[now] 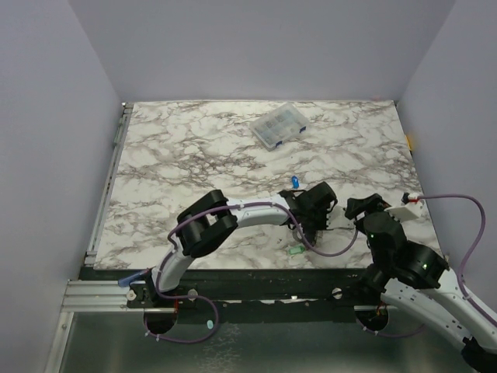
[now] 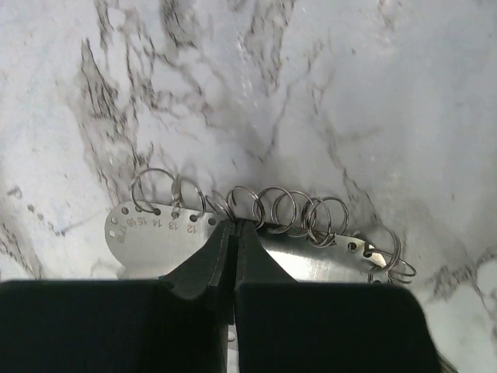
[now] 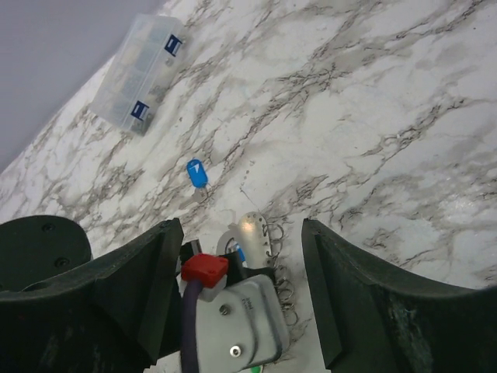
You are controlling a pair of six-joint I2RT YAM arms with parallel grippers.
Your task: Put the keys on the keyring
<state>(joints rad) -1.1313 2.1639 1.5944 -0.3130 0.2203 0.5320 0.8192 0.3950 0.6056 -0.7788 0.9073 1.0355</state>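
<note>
The flat metal plate (image 3: 255, 235) below my right gripper is covered by my left gripper's wrist, so my right gripper should move back until my left gripper lifts the ringed edge (image 2: 269, 221).
My left gripper (image 2: 233, 224) is shut, its tips on the ringed edge of a metal plate (image 2: 147, 241) with numbered holes and several small split rings (image 2: 279, 210). Whether a ring is pinched I cannot tell. In the right wrist view a pale loop, the plate's own handle (image 3: 220, 239), curves from that plate (image 3: 260, 225). A blue key head (image 3: 241, 253) shows partly under the left wrist. Another blue key (image 1: 294, 181) lies farther back on the table. A green key (image 1: 295, 251) lies near the front edge. My right gripper (image 3: 241, 225) hovers open above the plate, holding nothing.
A clear plastic compartment box (image 1: 278, 126) with blue clasps sits at the back of the marble table (image 1: 194, 155). The left wrist's camera housing (image 3: 233, 318) and purple cable fill the space between my right fingers. Lilac walls close in three sides.
</note>
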